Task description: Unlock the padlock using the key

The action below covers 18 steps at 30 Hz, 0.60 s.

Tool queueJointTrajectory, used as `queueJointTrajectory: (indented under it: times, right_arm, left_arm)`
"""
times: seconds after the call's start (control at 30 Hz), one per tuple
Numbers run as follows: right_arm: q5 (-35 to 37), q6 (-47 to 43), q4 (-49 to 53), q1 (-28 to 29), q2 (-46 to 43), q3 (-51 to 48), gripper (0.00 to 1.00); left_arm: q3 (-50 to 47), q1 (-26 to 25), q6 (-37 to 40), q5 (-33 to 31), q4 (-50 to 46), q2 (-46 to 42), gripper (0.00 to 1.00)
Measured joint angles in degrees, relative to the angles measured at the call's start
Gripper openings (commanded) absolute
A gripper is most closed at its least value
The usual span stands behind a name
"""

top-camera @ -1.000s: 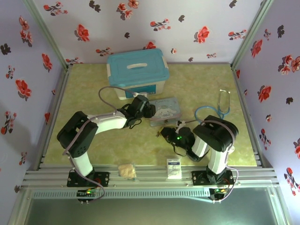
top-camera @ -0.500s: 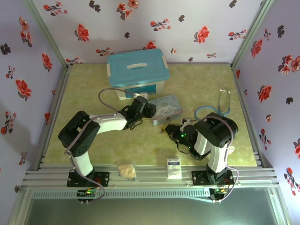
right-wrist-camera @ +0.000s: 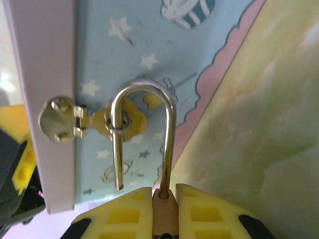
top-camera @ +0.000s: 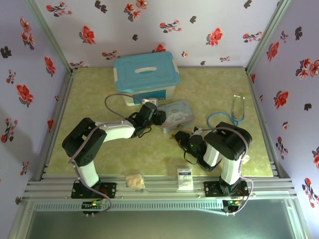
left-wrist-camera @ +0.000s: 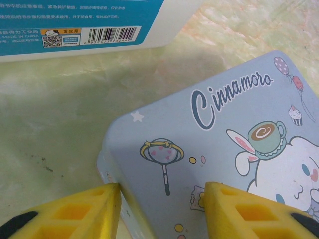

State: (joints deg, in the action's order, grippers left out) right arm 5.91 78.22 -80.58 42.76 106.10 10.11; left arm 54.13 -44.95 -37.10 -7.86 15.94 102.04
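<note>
My right gripper has the shackle's free leg hanging through the hasp's ring [right-wrist-camera: 117, 130], so next I slide the leg's tip [right-wrist-camera: 119, 186] out of it before carrying the padlock away.
My right gripper [right-wrist-camera: 164, 211] is shut on the brass body of the padlock [right-wrist-camera: 164, 219]. Its silvery shackle [right-wrist-camera: 144, 124] stands open: one leg sits in the body, the free leg hangs through the ring of the gold hasp [right-wrist-camera: 117, 122] on the pale blue cartoon tin [right-wrist-camera: 124, 59]. The key is hidden. My left gripper [left-wrist-camera: 162, 209] straddles the tin's [left-wrist-camera: 224, 139] near corner, one yellow finger [left-wrist-camera: 84, 211] against the rim and the other on the lid. From above, the left gripper [top-camera: 155, 115] holds the tin [top-camera: 178, 114] and the right gripper [top-camera: 180, 135] sits at its front edge.
A teal-lidded storage box [top-camera: 146, 77] stands right behind the tin, its barcode side [left-wrist-camera: 89, 25] close to my left fingers. A blue-tubed stethoscope [top-camera: 234, 114] lies at the right. A small white packet [top-camera: 185, 178] and a beige lump [top-camera: 134, 181] rest on the front rail.
The tin has been turned slightly counter-clockwise. My right gripper has moved a little up toward the tin's front edge.
</note>
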Motion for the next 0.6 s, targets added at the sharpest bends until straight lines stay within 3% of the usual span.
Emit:
queueJointTrajectory:
  times: [0.23, 0.47, 0.6]
  right_arm:
    - [9.51, 2.01, 1.38, 0.39, -1.44, 0.04, 0.00]
    - [9.60, 1.70, 1.62, -1.05, -2.10, -1.09, 0.00]
    - [6.93, 0.90, 1.66, -6.21, -4.15, -4.02, 0.00]
  left_arm:
    - [-0.44, 0.00, 0.00, 0.00, 0.76, -0.02, 0.45]
    - [-0.44, 0.00, 0.00, 0.00, 0.72, -0.07, 0.45]
    - [-0.44, 0.00, 0.00, 0.00, 0.70, -0.07, 0.45]
